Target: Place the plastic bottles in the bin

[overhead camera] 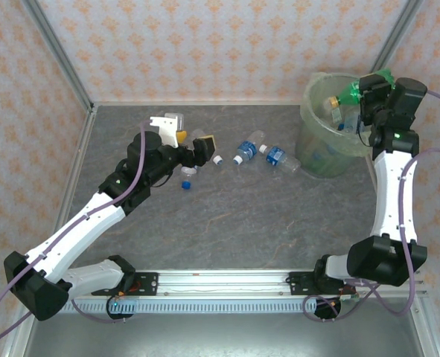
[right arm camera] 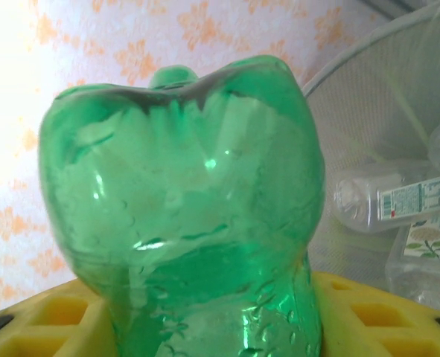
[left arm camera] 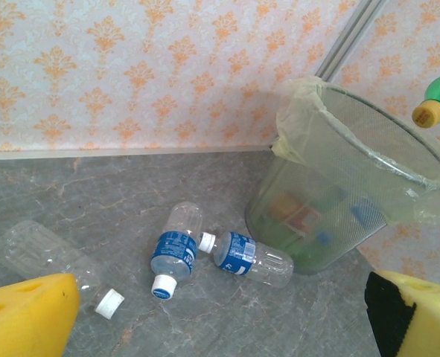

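Note:
The small bottle with a blue cap is lying a long way from the bin, so next my left gripper picks it up and passes it to my right gripper.
My right gripper is shut on a green bottle with a yellow cap, held over the pale-green bin. In the right wrist view the green bottle sits pinched between yellow pads, and clear bottles lie inside the bin. Two blue-labelled clear bottles lie on the table left of the bin. A label-less clear bottle lies by my left gripper, which is open and holds nothing. That gripper hovers left of the bottles.
A small bottle with a blue cap lies just below my left gripper. Patterned walls close the table at the back and on both sides. A metal rail runs along the near edge between the arm bases.

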Robot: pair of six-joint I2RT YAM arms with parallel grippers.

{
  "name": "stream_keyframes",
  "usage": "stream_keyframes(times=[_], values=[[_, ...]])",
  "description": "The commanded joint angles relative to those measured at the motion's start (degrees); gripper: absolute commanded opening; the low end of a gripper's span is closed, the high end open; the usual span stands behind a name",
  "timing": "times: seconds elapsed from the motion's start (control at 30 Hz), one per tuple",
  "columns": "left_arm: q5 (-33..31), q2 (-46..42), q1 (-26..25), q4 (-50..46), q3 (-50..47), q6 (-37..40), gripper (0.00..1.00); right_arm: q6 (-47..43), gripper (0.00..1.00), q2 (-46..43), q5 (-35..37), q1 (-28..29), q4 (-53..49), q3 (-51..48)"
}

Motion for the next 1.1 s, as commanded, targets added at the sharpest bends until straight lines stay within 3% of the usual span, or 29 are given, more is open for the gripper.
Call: stream_keyframes(times=[0.0,0.27,0.33,0.43,0.47,0.8,1.07], values=[[-0.65,-1.78,-0.07,1.09,-0.66,-0.8,0.99,4.8,0.55,1.19,7.3,-0.43,4.64,-0.48],[-1.76,-3.96,-0.07,0.78,-2.2,-1.51,0.99,9.81,0.6,4.86,13.16,-0.47,5.56,-0.3],[-1.89,-4.05,-0.07,0.24,-2.03,-1.59,0.99,10.24,0.69,5.64,13.48,-0.42,5.4,0.31],[-2.26,-4.13,-0.09,-0.33,-1.92,-1.54,0.99,9.28,0.97,7.61,12.28,-0.42,1.99,4.02],[-2.37,-4.22,-0.07,-0.28,-2.02,-1.54,0.99,8.72,1.0,8.14,11.97,-0.42,0.88,5.19],[-3.4,-2.36,-0.07,0.78,-2.0,-1.67,0.99,3.69,1.0,5.34,13.17,-0.43,-0.82,7.14],[-5.12,4.03,-0.07,-2.06,-0.45,-2.27,0.99,-3.74,1.0,3.39,7.89,-0.39,-3.09,9.56]])
